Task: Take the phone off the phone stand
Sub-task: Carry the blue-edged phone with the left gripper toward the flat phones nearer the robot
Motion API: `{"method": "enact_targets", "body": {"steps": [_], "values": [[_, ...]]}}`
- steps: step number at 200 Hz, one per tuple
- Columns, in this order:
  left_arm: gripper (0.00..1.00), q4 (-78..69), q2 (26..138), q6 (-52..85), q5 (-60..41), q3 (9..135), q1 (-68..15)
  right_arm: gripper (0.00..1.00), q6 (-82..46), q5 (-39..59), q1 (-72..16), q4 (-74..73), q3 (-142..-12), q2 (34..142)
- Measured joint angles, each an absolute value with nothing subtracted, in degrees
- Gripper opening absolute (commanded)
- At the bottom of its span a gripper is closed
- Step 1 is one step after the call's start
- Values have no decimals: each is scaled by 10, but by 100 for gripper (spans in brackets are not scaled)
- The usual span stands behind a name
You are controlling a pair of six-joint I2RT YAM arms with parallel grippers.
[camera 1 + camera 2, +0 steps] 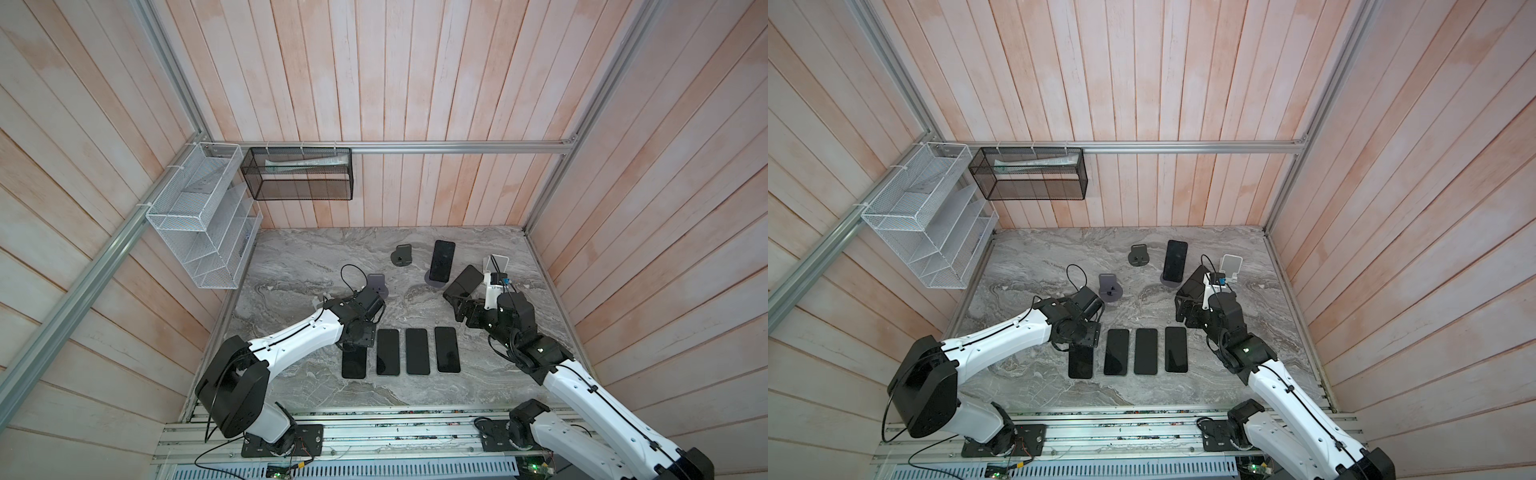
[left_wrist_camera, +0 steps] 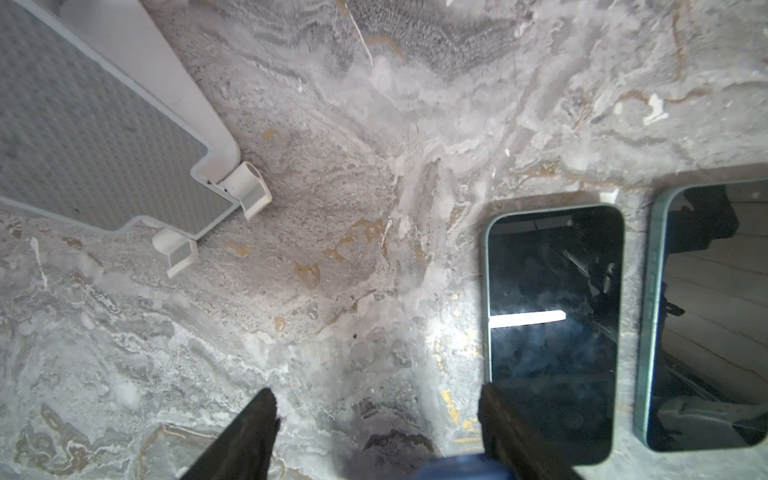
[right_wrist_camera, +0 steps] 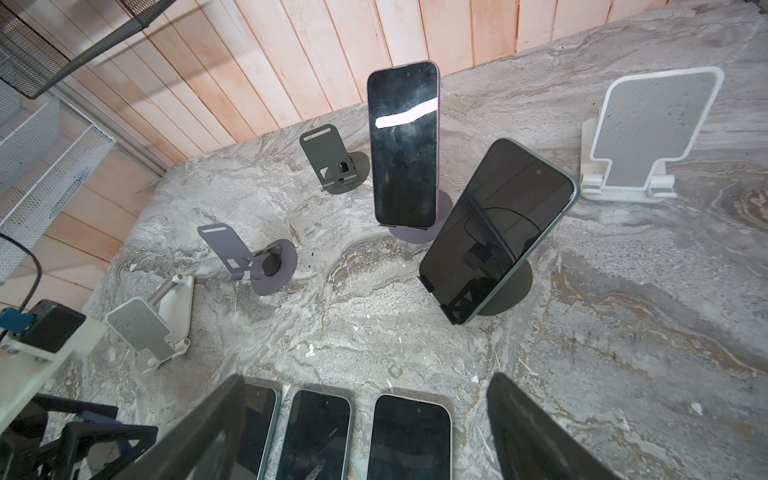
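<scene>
The blue-edged phone (image 1: 354, 364) hangs screen-up in my left gripper beside the flat phones over clear marble (image 1: 371, 361), so I keep bringing it down until it lies flat.
Two phones lean on stands at the back right. A green-edged phone (image 3: 498, 228) (image 1: 467, 281) rests tilted on a dark round phone stand (image 3: 517, 286). A pink-edged phone (image 3: 405, 145) (image 1: 442, 259) stands upright on a purple stand (image 3: 444, 208). My right gripper (image 3: 365, 378) (image 1: 454, 300) hovers open and empty just in front of the green-edged phone, apart from it. My left gripper (image 2: 376, 390) holds a blue-edged phone over bare marble beside the flat phones; in both top views its fingers are hidden under the wrist (image 1: 359, 332).
Several phones (image 1: 417, 351) (image 2: 552, 324) lie flat in a row at the front centre. Empty stands: dark (image 1: 402, 254), purple (image 1: 378, 284), white (image 1: 496, 264), and another white one (image 2: 104, 145) near the left gripper. Wire baskets (image 1: 199, 216) hang on the left wall.
</scene>
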State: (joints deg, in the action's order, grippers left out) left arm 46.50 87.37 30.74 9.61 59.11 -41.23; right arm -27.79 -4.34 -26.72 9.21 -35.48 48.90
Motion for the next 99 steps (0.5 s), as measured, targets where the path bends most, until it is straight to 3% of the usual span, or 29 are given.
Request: {"method": "enact_targets", "body": {"steps": [99], "values": [[58,387,964,280,51,591,-381,91,-274,-43,-261,100,-355,494]]}}
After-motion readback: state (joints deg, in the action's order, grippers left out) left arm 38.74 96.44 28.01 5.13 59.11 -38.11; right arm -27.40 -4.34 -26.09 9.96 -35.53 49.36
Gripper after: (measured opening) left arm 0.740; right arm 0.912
